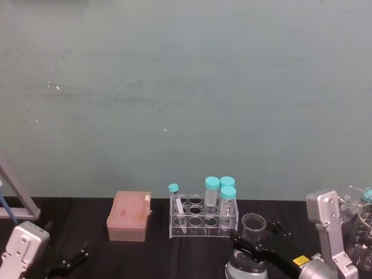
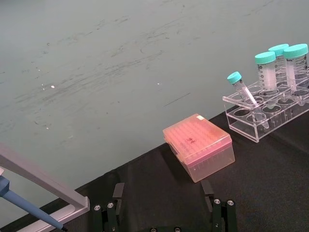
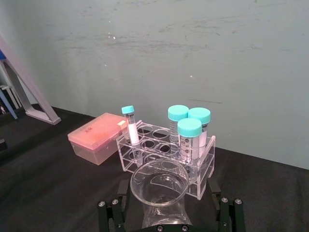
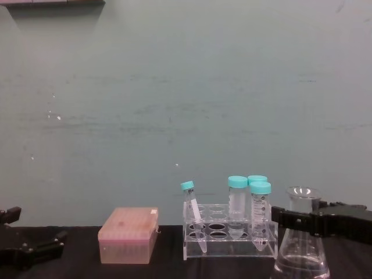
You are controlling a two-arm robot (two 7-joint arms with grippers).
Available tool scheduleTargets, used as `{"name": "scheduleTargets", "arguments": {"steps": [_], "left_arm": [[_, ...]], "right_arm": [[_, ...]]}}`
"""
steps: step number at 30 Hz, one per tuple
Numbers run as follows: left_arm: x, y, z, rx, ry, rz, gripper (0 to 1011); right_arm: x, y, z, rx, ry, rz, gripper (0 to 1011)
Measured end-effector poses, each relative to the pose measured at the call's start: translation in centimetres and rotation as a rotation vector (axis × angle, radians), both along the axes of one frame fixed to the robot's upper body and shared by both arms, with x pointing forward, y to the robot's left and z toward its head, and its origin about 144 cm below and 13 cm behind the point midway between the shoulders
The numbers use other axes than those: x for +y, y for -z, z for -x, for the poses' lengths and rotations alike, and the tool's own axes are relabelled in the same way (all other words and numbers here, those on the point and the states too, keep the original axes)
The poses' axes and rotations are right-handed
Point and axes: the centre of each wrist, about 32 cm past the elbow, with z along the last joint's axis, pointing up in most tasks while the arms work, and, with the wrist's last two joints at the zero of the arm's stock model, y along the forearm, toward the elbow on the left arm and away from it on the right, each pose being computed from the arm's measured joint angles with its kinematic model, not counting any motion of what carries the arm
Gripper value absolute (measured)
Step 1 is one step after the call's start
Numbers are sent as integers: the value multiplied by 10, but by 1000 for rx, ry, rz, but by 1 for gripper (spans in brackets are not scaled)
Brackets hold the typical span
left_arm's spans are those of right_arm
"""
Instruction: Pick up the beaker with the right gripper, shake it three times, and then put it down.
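Note:
The liquid (image 4: 301,269) is low down in the beaker's wide base (image 4: 301,261). It should splash around but stay inside when I shake the beaker.
The beaker (image 1: 253,225) is a clear glass conical flask with liquid in its wide base, standing just right of the tube rack. It shows side-on in the chest view (image 4: 302,256) and from above in the right wrist view (image 3: 159,181). My right gripper (image 1: 254,239) straddles its neck, open, with one black finger on each side (image 3: 113,212). In the chest view the clamp (image 4: 299,221) crosses the neck below the flared rim. A gap shows between the fingers and the glass. My left gripper (image 1: 70,261) rests open at the near left, seen too in its wrist view (image 2: 164,212).
A clear tube rack (image 1: 203,220) with several teal-capped tubes stands centre, close to the beaker's left. A pink tip box (image 1: 129,216) lies left of it. A pipette stand (image 1: 14,197) is at the far left, and more glassware (image 1: 360,232) at the far right.

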Motion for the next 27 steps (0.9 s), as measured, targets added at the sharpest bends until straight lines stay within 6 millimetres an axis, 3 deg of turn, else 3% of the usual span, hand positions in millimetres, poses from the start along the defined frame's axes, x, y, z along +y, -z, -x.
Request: {"name": "scheduleTargets", "arguments": {"steps": [20,25,27], "left_arm": [[0,0,0,0,0,0,1000],[0,0,0,0,0,0,1000],[0,0,0,0,0,0,1000]], "right_arm": [[1,0,-1,8,1,4,1000],[1,0,-1,8,1,4,926],[1,0,-1,8,2,4,851]]}}
